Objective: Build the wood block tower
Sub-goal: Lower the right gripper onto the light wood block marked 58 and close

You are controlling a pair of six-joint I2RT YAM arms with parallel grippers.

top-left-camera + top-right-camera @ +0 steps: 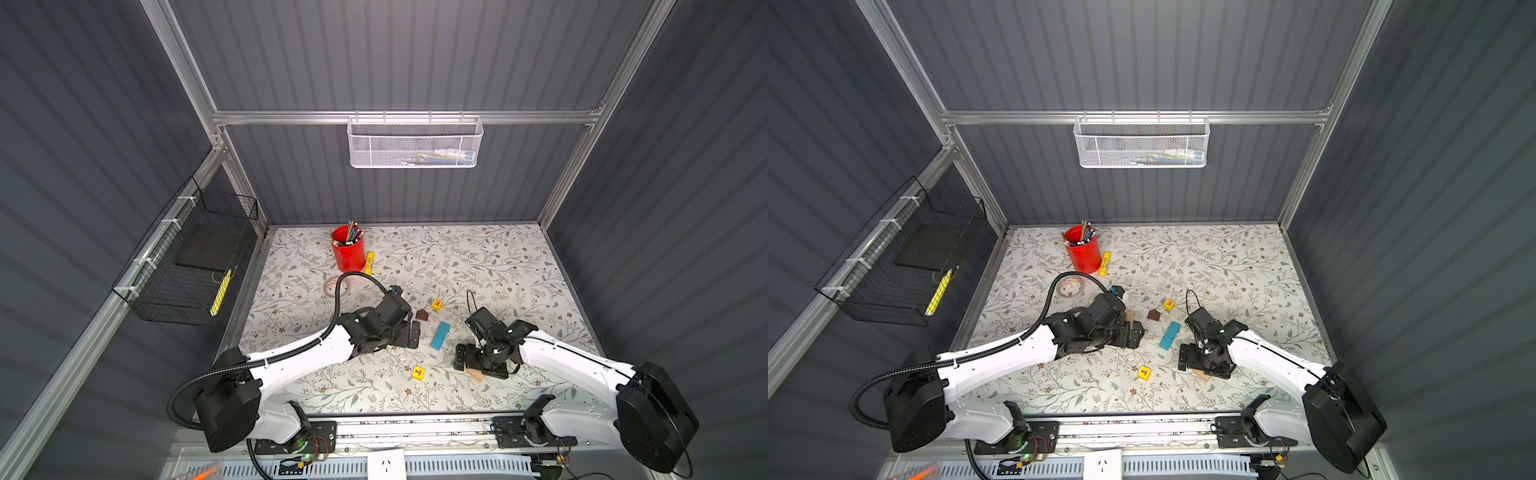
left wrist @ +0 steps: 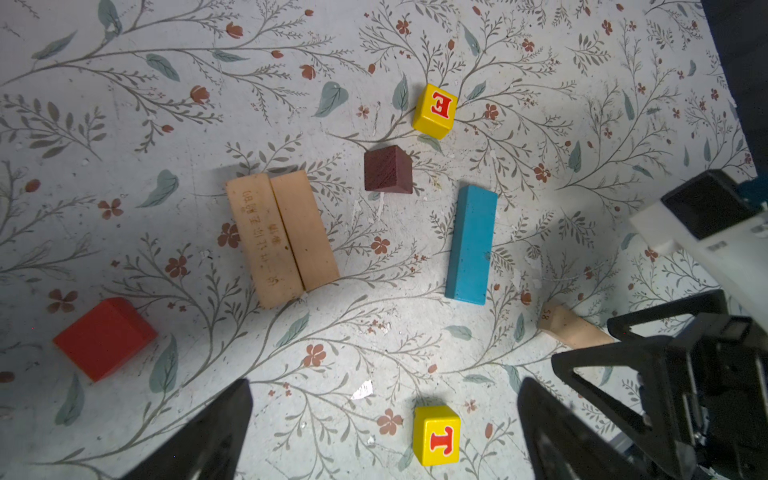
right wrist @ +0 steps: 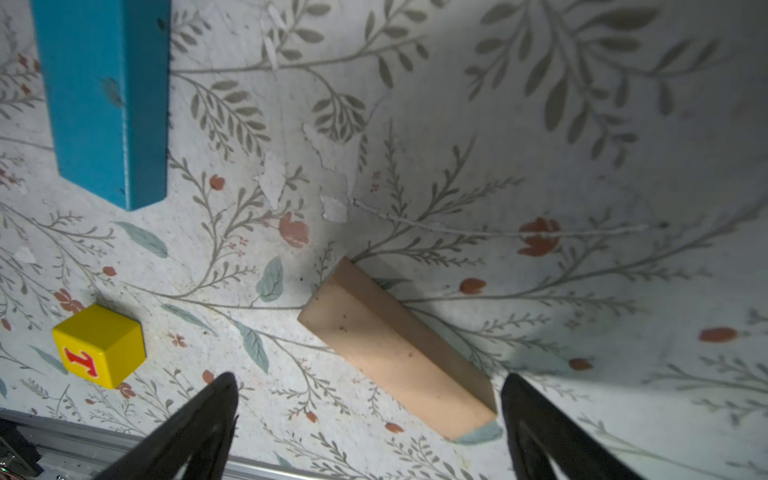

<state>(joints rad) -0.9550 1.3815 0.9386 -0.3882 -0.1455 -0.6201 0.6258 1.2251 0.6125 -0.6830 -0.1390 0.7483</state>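
Note:
Next, my right gripper turns square to the loose tan oblong (image 3: 400, 352) and pinches its middle (image 3: 405, 357), because the tan oblong slants under this gripper, across the blue oblong from my left gripper.
Loose blocks lie on the floral table; no tower stands. In the left wrist view two tan oblongs (image 2: 282, 239) lie side by side, with the red cube (image 2: 104, 338), dark brown roof piece (image 2: 388, 170), yellow E cube (image 2: 434, 110), blue oblong (image 2: 471, 245) and yellow T cube (image 2: 436, 434) around them. My left gripper (image 2: 384, 415) hovers open and empty above the table. My right gripper (image 3: 370, 415) is open too, just short of another tan oblong (image 3: 399, 353) that lies flat, its near end between the fingertips (image 3: 548, 432). In a top view the blue oblong (image 1: 440, 335) separates the two grippers.
A red pen cup (image 1: 348, 251) and a yellow marker (image 1: 368, 262) stand at the back left of the table, a tape roll (image 1: 334, 286) just in front. A white mesh basket (image 1: 415, 141) hangs on the back wall, a black wire basket (image 1: 195, 257) on the left wall.

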